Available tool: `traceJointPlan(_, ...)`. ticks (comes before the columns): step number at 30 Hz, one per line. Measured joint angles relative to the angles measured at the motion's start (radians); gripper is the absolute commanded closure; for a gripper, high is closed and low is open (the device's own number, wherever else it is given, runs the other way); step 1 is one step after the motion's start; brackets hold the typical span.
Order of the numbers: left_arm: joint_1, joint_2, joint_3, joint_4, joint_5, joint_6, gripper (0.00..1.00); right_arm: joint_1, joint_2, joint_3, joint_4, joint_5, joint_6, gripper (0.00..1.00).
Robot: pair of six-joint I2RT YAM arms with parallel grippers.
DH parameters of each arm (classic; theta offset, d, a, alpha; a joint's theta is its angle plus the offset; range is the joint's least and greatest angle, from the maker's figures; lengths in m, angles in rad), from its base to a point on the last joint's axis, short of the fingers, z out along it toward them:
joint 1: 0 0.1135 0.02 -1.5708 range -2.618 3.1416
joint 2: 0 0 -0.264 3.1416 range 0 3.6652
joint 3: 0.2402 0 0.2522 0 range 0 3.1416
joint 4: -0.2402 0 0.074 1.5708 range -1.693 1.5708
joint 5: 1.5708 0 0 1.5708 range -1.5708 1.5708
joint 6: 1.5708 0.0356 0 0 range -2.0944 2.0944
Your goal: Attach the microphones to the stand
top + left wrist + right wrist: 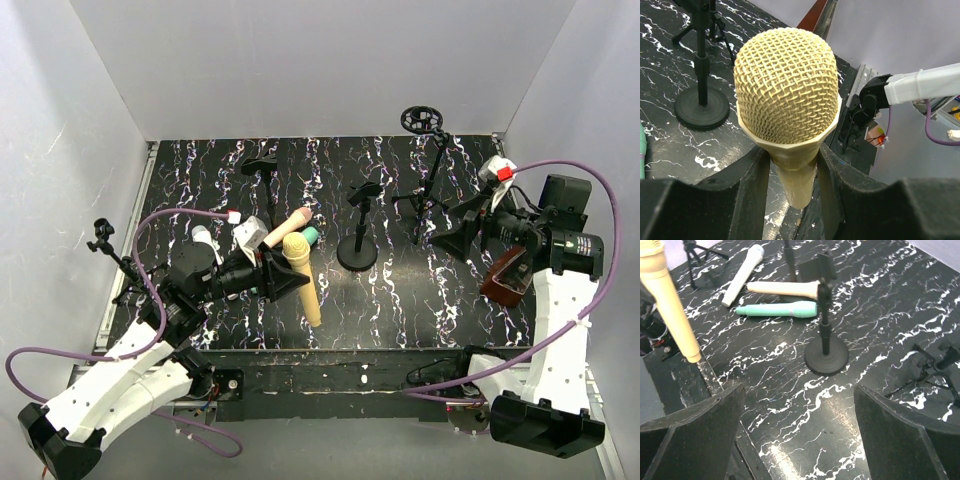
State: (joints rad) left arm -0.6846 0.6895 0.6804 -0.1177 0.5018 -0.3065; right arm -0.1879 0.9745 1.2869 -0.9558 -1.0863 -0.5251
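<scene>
The way to the tripod stand's pole point(435, 174) is open, so my open right gripper should keep going toward the pole and close just under the round ring.
My left gripper point(283, 277) point(795, 172) is shut on the handle of the yellow-tan microphone point(303, 275) point(785, 85), just below its mesh head, holding it near the table's front edge. The microphone also shows in the right wrist view point(667, 305). The peach-pink microphone point(285, 228) point(785, 288), teal-green microphone point(312, 236) point(777, 310) and white microphone point(205, 240) point(742, 275) lie on the table behind it. The round-base stand point(357, 250) point(701, 105) point(826, 357) stands mid-table with an empty clip. My right gripper point(462, 235) point(800, 440) is open and empty, right of that stand.
A tripod stand point(425, 190) with a round ring on top stands at the back right, its legs showing in the right wrist view point(935, 370). A small clip stand point(260, 165) is at the back left. A small tripod point(108, 245) is at the table's left edge.
</scene>
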Motion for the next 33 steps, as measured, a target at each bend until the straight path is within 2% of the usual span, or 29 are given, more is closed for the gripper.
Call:
traceJointPlan(7, 0.000, -0.006, -0.020, -0.003, -0.013, 0.021, 1.00, -0.029, 0.023, -0.048, 0.113, 0.061, 0.059, 0.05)
traceJointPlan(19, 0.000, 0.009, -0.037, 0.014, -0.018, 0.025, 1.00, -0.034, 0.134, -0.129, 0.357, 0.128, 0.051, 0.05)
traceJointPlan(25, 0.000, 0.009, -0.037, 0.021, -0.024, 0.011, 1.00, -0.035, 0.212, -0.177, 0.573, 0.172, 0.102, 0.06)
traceJointPlan(33, 0.000, -0.009, -0.037, 0.021, -0.070, -0.027, 1.00, -0.016, 0.356, -0.233, 0.962, 0.211, 0.245, 0.06)
